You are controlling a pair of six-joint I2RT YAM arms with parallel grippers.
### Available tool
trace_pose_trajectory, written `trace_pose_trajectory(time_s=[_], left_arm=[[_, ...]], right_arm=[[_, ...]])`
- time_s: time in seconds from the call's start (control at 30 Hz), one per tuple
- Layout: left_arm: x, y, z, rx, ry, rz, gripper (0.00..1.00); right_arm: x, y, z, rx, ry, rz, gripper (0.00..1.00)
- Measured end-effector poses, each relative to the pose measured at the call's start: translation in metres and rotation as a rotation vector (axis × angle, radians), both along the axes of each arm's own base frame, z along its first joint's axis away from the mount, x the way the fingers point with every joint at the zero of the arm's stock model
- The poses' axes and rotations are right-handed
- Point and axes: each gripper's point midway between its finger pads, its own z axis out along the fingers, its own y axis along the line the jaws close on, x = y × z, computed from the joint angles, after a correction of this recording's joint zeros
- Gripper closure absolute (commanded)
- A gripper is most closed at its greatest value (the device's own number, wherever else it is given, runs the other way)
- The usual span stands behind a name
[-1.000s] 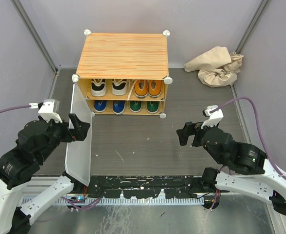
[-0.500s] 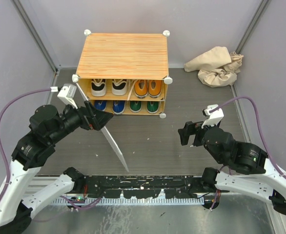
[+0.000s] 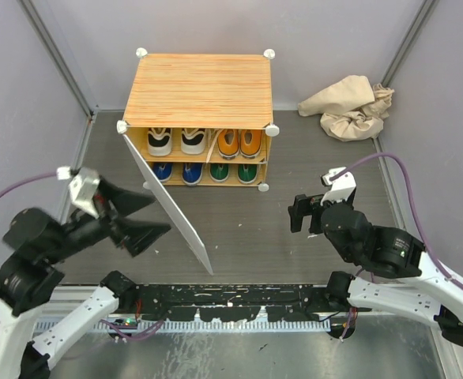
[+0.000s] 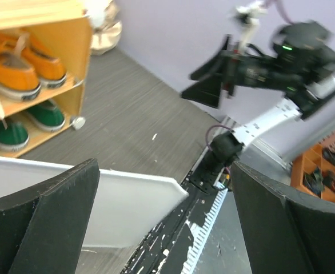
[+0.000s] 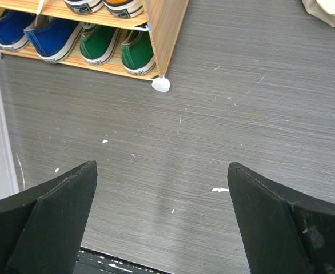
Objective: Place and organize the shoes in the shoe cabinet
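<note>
Next, I move my left gripper in against the door's outer side (image 3: 187, 230) and push the white door (image 3: 157, 183) shut, because it stands halfway out from the filled shoe cabinet.
The shoe cabinet (image 3: 200, 88) stands at the back of the table with its white door (image 3: 176, 213) swung halfway out toward me. Its top shelf holds the white-and-black shoes (image 3: 175, 142) and the orange shoes (image 3: 239, 142). The blue shoes (image 3: 178, 172) and the green shoes (image 3: 235, 172) are on the lower shelf. My left gripper (image 3: 148, 215) is open just left of the door. In the left wrist view the door (image 4: 99, 200) shows beyond the open left gripper (image 4: 164, 171). My right gripper (image 3: 299, 215) hangs open over bare table, and the right wrist view shows nothing within the right gripper (image 5: 162, 165).
A crumpled beige cloth bag (image 3: 348, 106) lies at the back right. Grey walls close in the table on both sides and behind. A white round knob (image 5: 160, 84) marks the cabinet's near right corner. The black rail (image 3: 231, 304) runs along the near edge.
The door has swung from wide open on the left to about halfway toward the cabinet front. My left arm pushed it, then drew back toward the near left. The right arm barely moved.
</note>
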Motion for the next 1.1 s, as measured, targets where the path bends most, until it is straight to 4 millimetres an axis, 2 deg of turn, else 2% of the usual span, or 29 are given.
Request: trace_pose_trajectory(time_s=[0.13,0.2,0.27,0.5,0.6,0.67,0.87,1.0,1.1], left_arm=[[-0.05,0.016,0.015,-0.046,-0.144,-0.097,0.02],[-0.06,0.019,0.005,-0.039,-0.152,-0.121,0.04],[-0.054,0.016,-0.017,-0.005,-0.1,-0.121,0.07],[0.0,-0.003,-0.147,0.186,0.269,-0.022,0.09],[0.023,-0.009,-0.183,0.229,0.367,0.039,0.09],[0.042,-0.013,-0.196,0.237,0.392,0.091,0.08],[0.109,-0.032,-0.191,0.194,0.334,0.223,0.04],[0.15,-0.051,-0.178,0.164,0.291,0.265,0.04],[0.175,-0.062,-0.166,0.142,0.259,0.288,0.03]], right_arm=[[0.003,0.003,0.0,-0.013,-0.003,0.0,0.0],[0.004,0.005,0.001,-0.01,-0.009,0.001,0.0],[0.005,0.006,0.002,-0.009,-0.011,0.002,0.0],[0.007,0.017,-0.008,-0.044,0.022,0.022,0.0],[0.008,0.023,-0.014,-0.065,0.042,0.034,0.0],[0.008,0.027,-0.016,-0.068,0.051,0.042,0.0],[0.008,0.035,-0.017,-0.049,0.062,0.062,0.0],[0.006,0.042,-0.016,-0.023,0.071,0.082,0.0],[0.006,0.05,-0.024,-0.031,0.096,0.098,0.0]])
